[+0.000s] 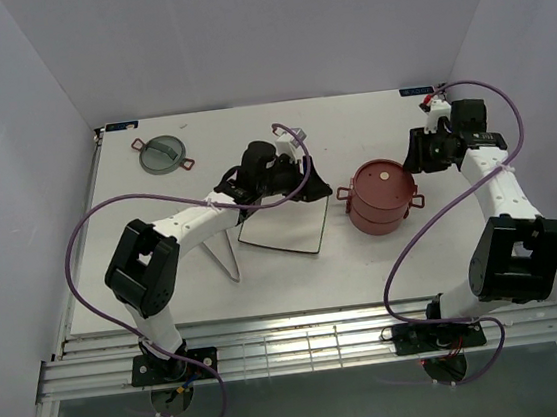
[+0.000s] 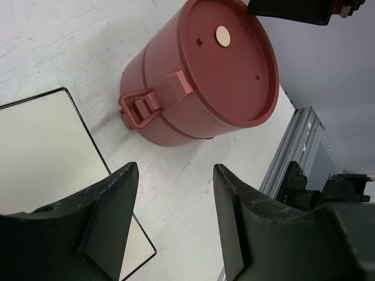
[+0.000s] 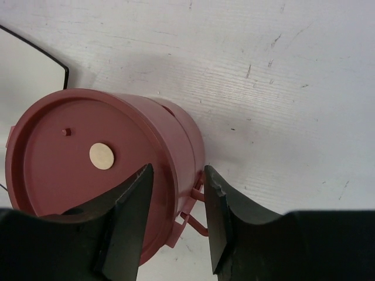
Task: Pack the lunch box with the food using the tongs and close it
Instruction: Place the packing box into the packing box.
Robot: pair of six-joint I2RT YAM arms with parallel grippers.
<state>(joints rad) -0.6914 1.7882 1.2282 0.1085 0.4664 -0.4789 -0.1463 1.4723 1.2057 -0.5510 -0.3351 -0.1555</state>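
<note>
The side handle (image 1: 417, 200) sticks out from the lunch box, so my right gripper should close and push it inward while my left gripper steadies the lunch box from on top of its lid (image 1: 354, 186).
The lunch box (image 1: 382, 197) stands as two stacked dusty-red bowls with a flat red lid on top, right of the table's middle. My right gripper (image 3: 177, 171) hovers at its right edge, open, its fingers astride the rim and a side handle (image 3: 196, 213); in the top view the right gripper (image 1: 417, 157) sits just right of the box. The left gripper (image 2: 176, 170) is open and holds nothing, above bare table between the square plate (image 2: 41, 152) and the lunch box (image 2: 205, 76). The tongs (image 1: 233, 269) lie left of the plate. The grey-green top lid (image 1: 162, 153) lies at the far left. No food shows.
The square plate (image 1: 281, 226) lies bare in the middle, partly under the left gripper (image 1: 304, 187). White walls close in the table on three sides. A metal rail (image 1: 304, 346) runs along the near edge by the arm bases.
</note>
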